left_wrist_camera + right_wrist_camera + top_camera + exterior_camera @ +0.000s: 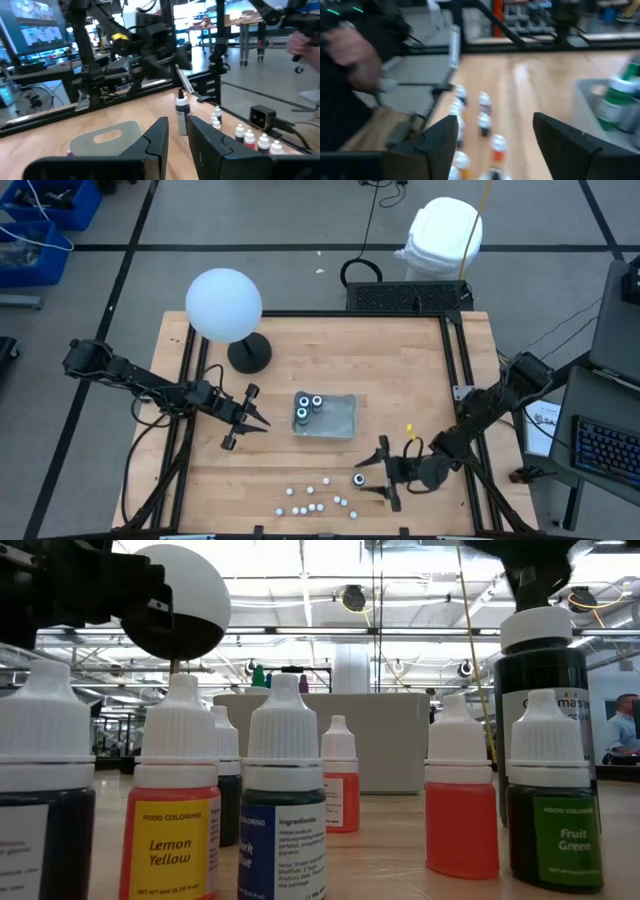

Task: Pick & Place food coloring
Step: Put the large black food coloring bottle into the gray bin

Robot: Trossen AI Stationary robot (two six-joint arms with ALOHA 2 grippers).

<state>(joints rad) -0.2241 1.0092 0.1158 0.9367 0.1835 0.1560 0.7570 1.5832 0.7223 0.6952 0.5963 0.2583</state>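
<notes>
The fourth jar (359,479) is lined up with the gap between the right gripper's fingers, so the robot should keep going in until those fingers close under its white cap (535,628).
The food coloring is split between two places. Three dark jars (308,406) stand upright in the grey tray (340,425) at the table's middle. A fourth jar (358,478) stands on the wood near the front, beside several white-capped vials (314,500); these also show in the low view (175,800). My right gripper (372,477) is level and wide open (495,121), its fingertips just above that fourth jar and nothing between them. My left gripper (262,420), left of the tray, points level toward it, its fingers a little apart (177,121) and empty.
A white globe lamp (224,305) on a dark round base (249,353) stands at the far left. Black frame rails (455,360) run along the table's edges. A person's hand (350,55) shows beyond the table. Bare wood lies between tray and vials.
</notes>
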